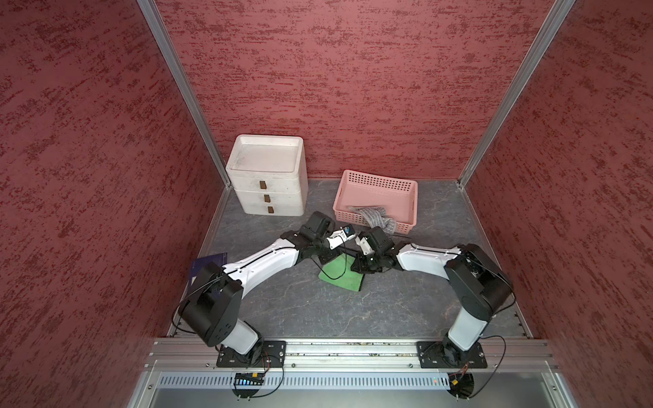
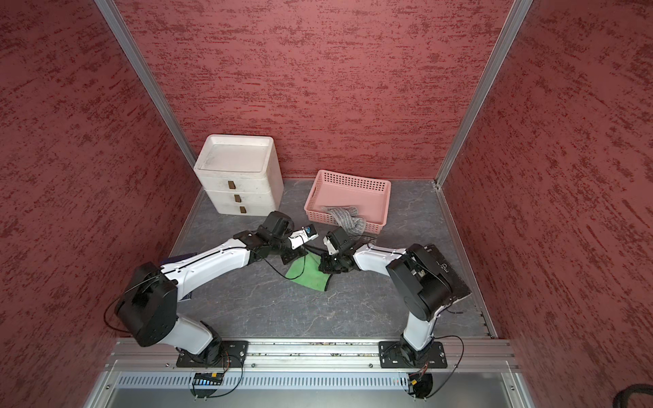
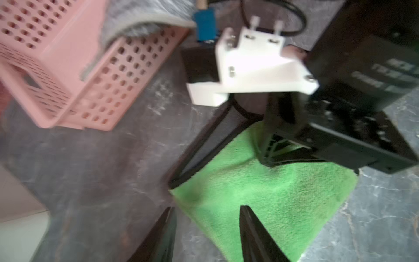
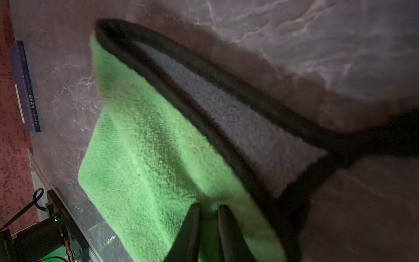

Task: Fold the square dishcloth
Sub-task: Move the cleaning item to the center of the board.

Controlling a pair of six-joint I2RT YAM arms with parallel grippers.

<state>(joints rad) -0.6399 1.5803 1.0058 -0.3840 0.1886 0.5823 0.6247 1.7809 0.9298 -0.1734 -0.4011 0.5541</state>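
The folded green dishcloth [image 1: 338, 277] takes up the space by the pink basket, so my left gripper should pull it out of the way before my right gripper picks up the grey rag [image 1: 376, 217].
The square dishcloth [image 1: 339, 276] is green with a grey underside [image 4: 238, 122] and a black hem. It lies partly folded on the grey table in both top views, between the two wrists. My right gripper [image 4: 209, 207] is shut on a raised fold of the green cloth [image 4: 140, 147] and sits at the cloth's right edge [image 1: 357, 266]. My left gripper [image 3: 207, 211] is open just above the cloth [image 3: 272, 204]. One finger is over the green face and the other over bare table, with the cloth's edge between them. In the top views the left wrist hides its fingers.
A pink basket [image 1: 374, 176] stands behind the cloth with a grey rag [image 1: 378, 217] hanging over its front rim, close to both wrists. A white drawer unit [image 1: 268, 176] is at the back left. A dark blue book [image 1: 208, 266] lies under the left arm.
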